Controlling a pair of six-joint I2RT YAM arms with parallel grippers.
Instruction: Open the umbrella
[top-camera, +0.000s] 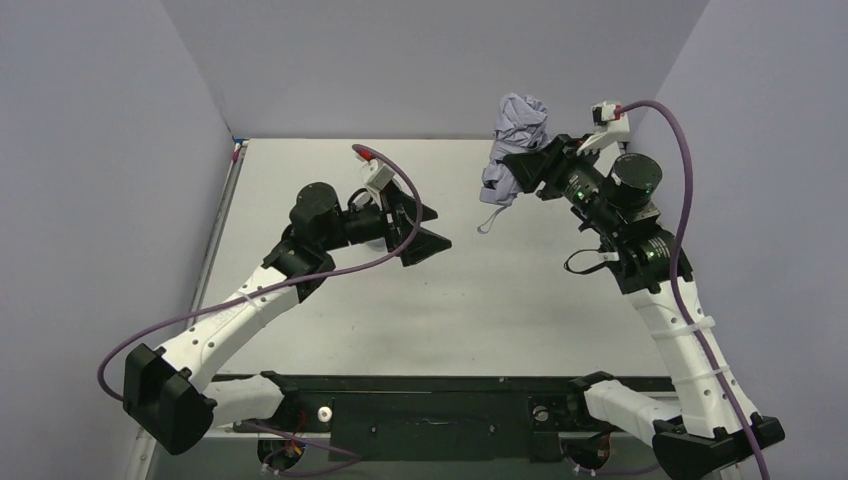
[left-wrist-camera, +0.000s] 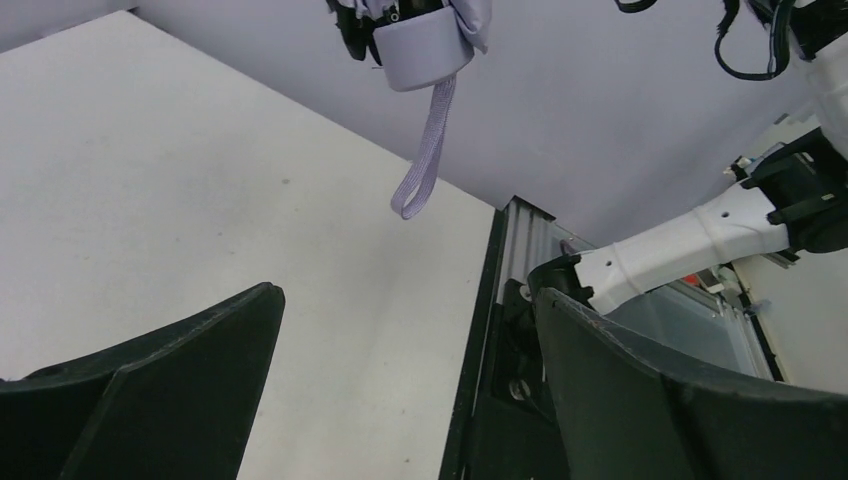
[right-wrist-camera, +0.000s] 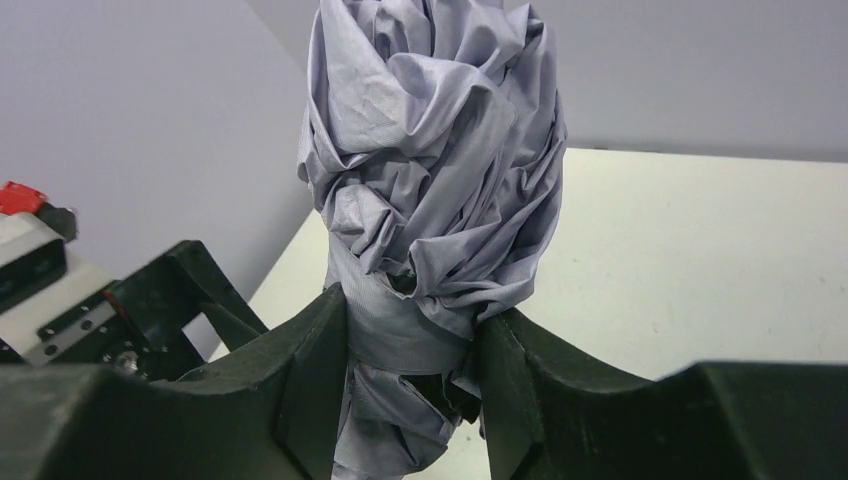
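The lavender knob handle (top-camera: 497, 191) sits against the umbrella's bunched canopy (top-camera: 517, 132), so it should slide away on a long black stem when I pull the umbrella's wrist loop.
The umbrella (top-camera: 516, 140) is folded, its pale lavender canopy bunched and tied by a strap. My right gripper (top-camera: 522, 172) is shut on its middle and holds it above the table at the back right. In the right wrist view the fingers (right-wrist-camera: 310, 370) clamp the wrapped canopy (right-wrist-camera: 430, 180) on both sides. The lavender knob handle (left-wrist-camera: 425, 50) and its wrist loop (left-wrist-camera: 420, 160) hang down in the left wrist view. My left gripper (top-camera: 432, 228) is open and empty, left of and below the handle, apart from it.
The white table (top-camera: 330, 290) is walled by grey panels at the left, back and right. The black base rail (top-camera: 420, 385) runs along the near edge. Purple cables arc over both arms.
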